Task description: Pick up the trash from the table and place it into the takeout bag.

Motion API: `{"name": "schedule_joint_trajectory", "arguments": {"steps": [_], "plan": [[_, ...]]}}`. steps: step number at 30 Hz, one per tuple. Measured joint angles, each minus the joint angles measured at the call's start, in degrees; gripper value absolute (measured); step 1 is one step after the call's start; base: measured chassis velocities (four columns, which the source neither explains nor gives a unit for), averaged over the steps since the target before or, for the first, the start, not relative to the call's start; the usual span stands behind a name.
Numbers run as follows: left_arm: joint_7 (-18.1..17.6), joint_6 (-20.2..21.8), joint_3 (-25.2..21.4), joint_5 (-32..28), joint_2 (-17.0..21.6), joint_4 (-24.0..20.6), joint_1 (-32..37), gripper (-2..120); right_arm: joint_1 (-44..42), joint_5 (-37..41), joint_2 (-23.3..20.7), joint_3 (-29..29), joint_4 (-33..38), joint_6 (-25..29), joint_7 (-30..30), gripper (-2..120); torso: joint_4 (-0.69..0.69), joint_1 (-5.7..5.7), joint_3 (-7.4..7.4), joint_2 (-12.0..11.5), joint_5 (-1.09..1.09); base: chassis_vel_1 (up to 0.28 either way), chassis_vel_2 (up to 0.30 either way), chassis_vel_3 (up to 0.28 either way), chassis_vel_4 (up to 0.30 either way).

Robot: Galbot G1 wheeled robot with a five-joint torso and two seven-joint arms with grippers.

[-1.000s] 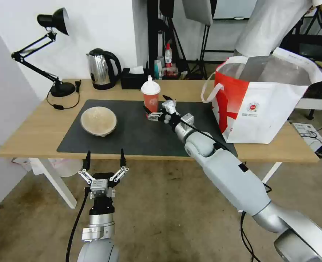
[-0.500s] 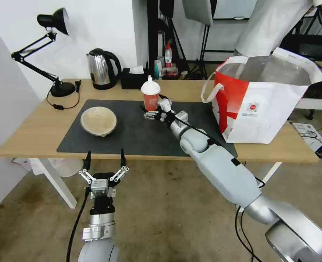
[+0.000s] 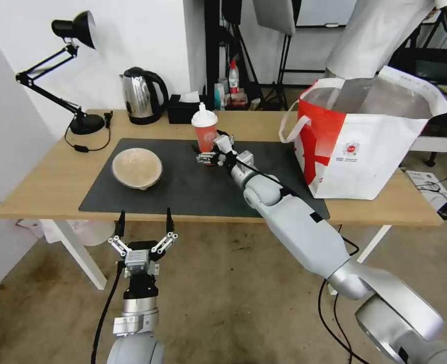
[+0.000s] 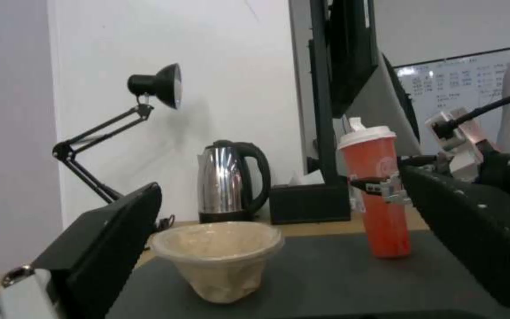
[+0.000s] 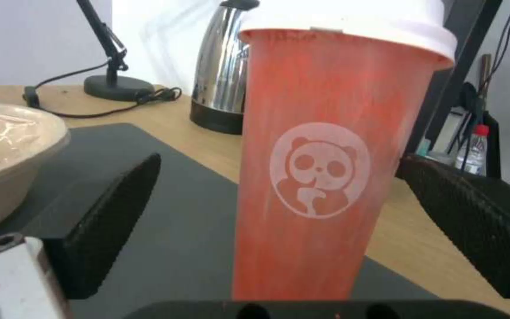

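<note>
The red cup (image 3: 205, 134) will bend inward between my fingers when I grip and lift it, because its streaky, cloudy side looks thin.
A red cup (image 3: 204, 134) with a white domed lid leans to the left at the back of the dark grey mat (image 3: 183, 188) on the table (image 3: 46, 178). My right gripper (image 3: 207, 151) is open around its lower half. In the right wrist view the cup (image 5: 314, 168) sits between the fingers (image 5: 107, 208) with a gap on the left only, the right finger at its edge. A beige pulp bowl (image 3: 137, 167) rests on the mat's left part. The takeout bag (image 3: 364, 144) stands open at the table's right end. My left gripper (image 3: 143, 223) hangs open in front of the table's near edge, facing the bowl (image 4: 217, 257).
A steel kettle (image 3: 141, 96), a black tissue box (image 3: 185, 110) and a black desk lamp (image 3: 74, 76) line the table's back left. Bottles and stands crowd the floor behind the table. A person stands behind the bag.
My right arm has reached farther forward and left, bringing its open fingers around the cup. The cup has shifted slightly left and back. The left arm has stayed put.
</note>
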Motion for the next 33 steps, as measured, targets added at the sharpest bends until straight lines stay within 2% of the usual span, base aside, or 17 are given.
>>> {"name": "schedule_joint_trajectory", "arguments": {"steps": [32,33], "plan": [[0.01,-0.53,-0.27,-0.54,0.37,0.19,0.34,100,1.06,-0.13,0.47,0.5,-3.85,0.63,-0.4,100,0.0,0.0,0.0,-0.01,0.0,0.0,0.0,0.0,0.0],[0.01,-0.56,-0.27,-0.53,0.36,0.19,0.36,100,1.08,-0.17,0.48,0.5,-3.93,0.63,-0.4,96,0.0,0.0,-0.01,-0.01,0.01,0.0,0.0,0.0,0.0]]}}
